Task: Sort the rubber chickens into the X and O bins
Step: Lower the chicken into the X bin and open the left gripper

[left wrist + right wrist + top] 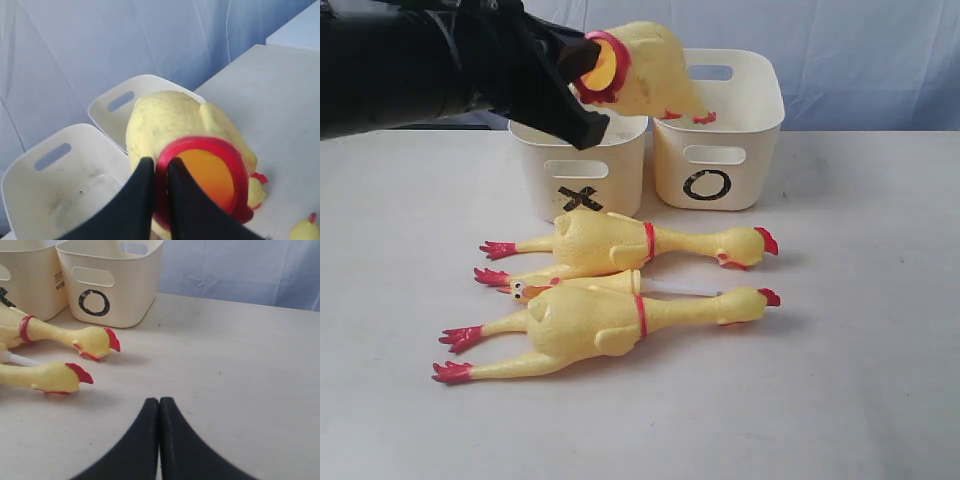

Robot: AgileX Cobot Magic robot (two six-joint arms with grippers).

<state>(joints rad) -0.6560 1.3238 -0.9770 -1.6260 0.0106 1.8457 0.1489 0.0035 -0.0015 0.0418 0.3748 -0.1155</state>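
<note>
The small chicken (pixel 658 72) is hanging by its red rim, higher than the open X bin (pixel 620 132). My left gripper keeps moving the chicken there until its body is in the bin.
My left gripper (pixel 592 62) (pixel 160 162) is shut on the red rim of a small yellow rubber chicken (pixel 655 65) (pixel 165 120). It holds the chicken in the air in front of the X bin (pixel 620 175) and the O bin (pixel 760 150) (pixel 130 295). Two long chickens with red neck bands (pixel 610 245) (pixel 585 325) lie on the table in front of the bins, heads to the right. Another small chicken (pixel 590 286) is wedged between them. My right gripper (pixel 159 401) is shut and empty, low over bare table; the exterior view does not show it.
Both cream bins stand side by side at the back of the white table (pixel 860 330), against a pale blue backdrop. In the left wrist view both bins look empty inside. The long chickens' heads (pixel 95 342) (pixel 55 376) lie some way from my right gripper.
</note>
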